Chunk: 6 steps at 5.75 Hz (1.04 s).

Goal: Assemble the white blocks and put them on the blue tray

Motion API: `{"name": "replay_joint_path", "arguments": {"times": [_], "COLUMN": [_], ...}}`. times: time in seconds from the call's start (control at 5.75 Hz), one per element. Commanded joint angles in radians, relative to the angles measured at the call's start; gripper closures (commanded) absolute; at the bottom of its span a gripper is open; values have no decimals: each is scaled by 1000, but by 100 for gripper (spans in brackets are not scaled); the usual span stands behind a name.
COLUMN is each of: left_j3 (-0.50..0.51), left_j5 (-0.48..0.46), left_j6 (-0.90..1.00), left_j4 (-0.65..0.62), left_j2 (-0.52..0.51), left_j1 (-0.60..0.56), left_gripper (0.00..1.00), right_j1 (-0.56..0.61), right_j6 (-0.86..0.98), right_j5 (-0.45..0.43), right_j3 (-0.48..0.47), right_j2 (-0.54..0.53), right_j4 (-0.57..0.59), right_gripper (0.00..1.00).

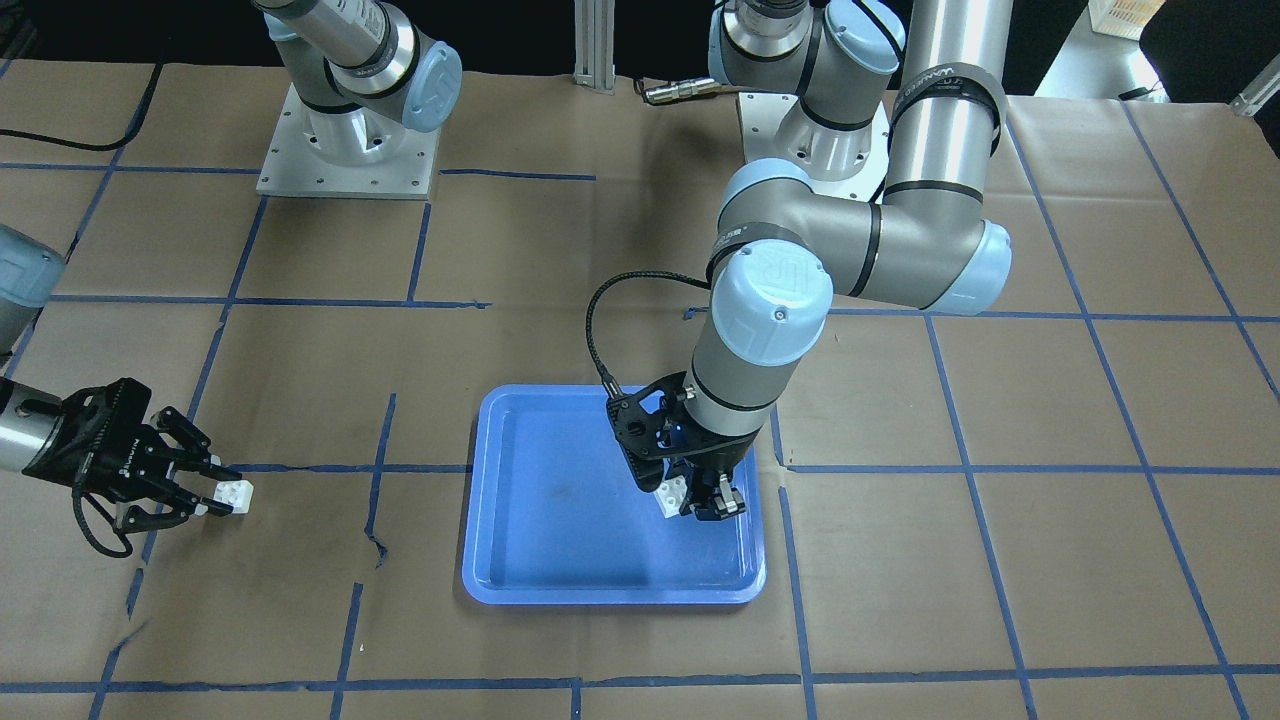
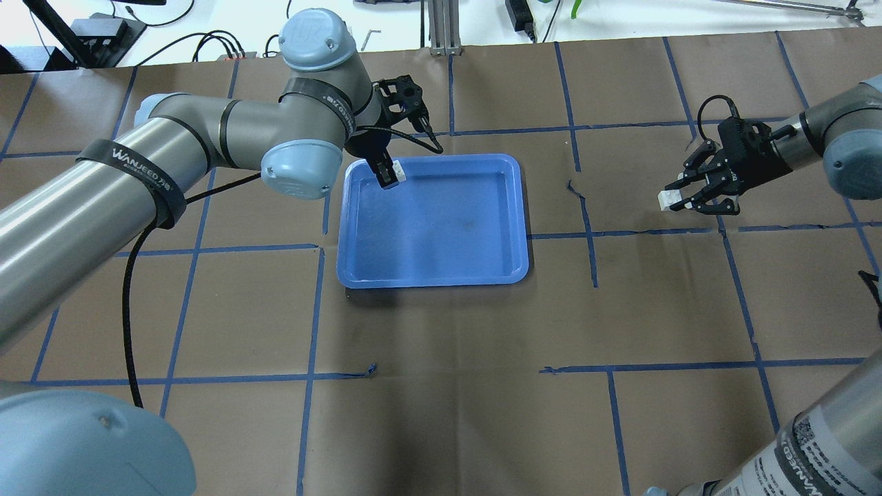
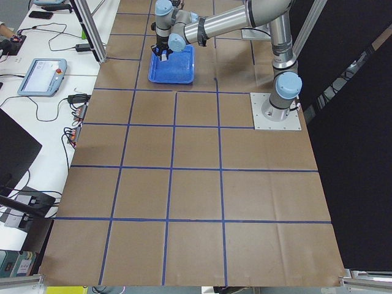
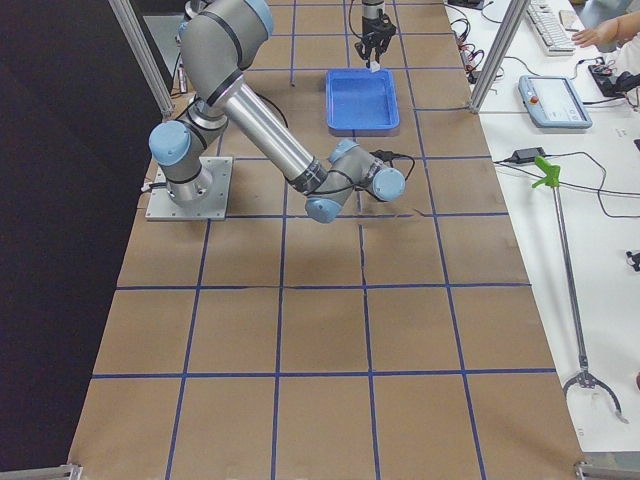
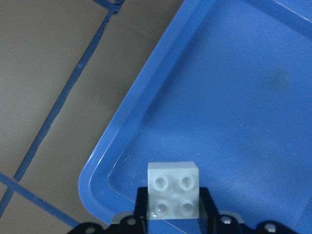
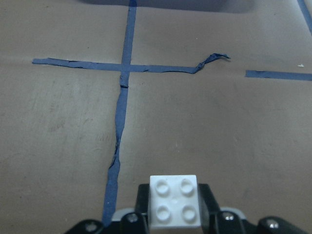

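Observation:
My left gripper and its white block (image 1: 669,496) crowd the blue tray, so I should set the block mid-tray (image 1: 617,480) and move that gripper away before my right gripper comes.
My left gripper (image 2: 390,173) is shut on a white block (image 2: 394,172) with four studs and holds it over the blue tray (image 2: 434,278), near the tray's far corner on my left. The left wrist view shows this block (image 5: 174,196) between the fingers, over the tray's corner (image 5: 234,97). My right gripper (image 2: 679,200) is shut on the second white block (image 2: 666,200), well to the right of the tray, low over the brown paper. The right wrist view shows that block (image 6: 174,201), studs towards the camera. In the front view the blocks are at the tray (image 1: 672,494) and at the far left (image 1: 234,494).
Brown paper with a grid of blue tape lines (image 2: 586,227) covers the table. The arm bases (image 1: 345,140) stand at the robot's side. The tray (image 1: 610,597) holds nothing else. Cables, a pendant and tools lie on the benches beyond the table's far edge.

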State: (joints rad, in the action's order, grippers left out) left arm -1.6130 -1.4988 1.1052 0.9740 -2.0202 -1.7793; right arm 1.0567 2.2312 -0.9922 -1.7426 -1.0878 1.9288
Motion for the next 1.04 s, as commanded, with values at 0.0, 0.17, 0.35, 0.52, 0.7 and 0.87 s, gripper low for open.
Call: {"name": "replay_joint_path", "arguments": {"times": [0.0,0.17,0.35,0.52,0.7,0.87], "left_j3": [-74,-106,-129,-133,-131,-130], "left_j5": [3,3,6,27,25,19], "left_j6": [172,182,179,174,171,186], "left_j4": [-4,-73,-148,-173,-172,-157], "left_j2": [-9,-44,-83,-86,-95,-65], "left_j1": [-66,-69,-69,-71,-71,-69], "left_gripper": [99,99,99,98,16,0], "right_j1": [9,40,63,66,66,66], "right_j6": [-8,-12,-43,-50,-47,-48], "right_j5": [17,17,17,17,21,39], "right_j3": [-6,-12,-14,-18,-59,-70], "right_j2": [-70,-90,-115,-127,-130,-130], "right_j4": [-16,-17,-22,-36,-30,-22], "right_gripper": [81,82,83,83,83,83]}}
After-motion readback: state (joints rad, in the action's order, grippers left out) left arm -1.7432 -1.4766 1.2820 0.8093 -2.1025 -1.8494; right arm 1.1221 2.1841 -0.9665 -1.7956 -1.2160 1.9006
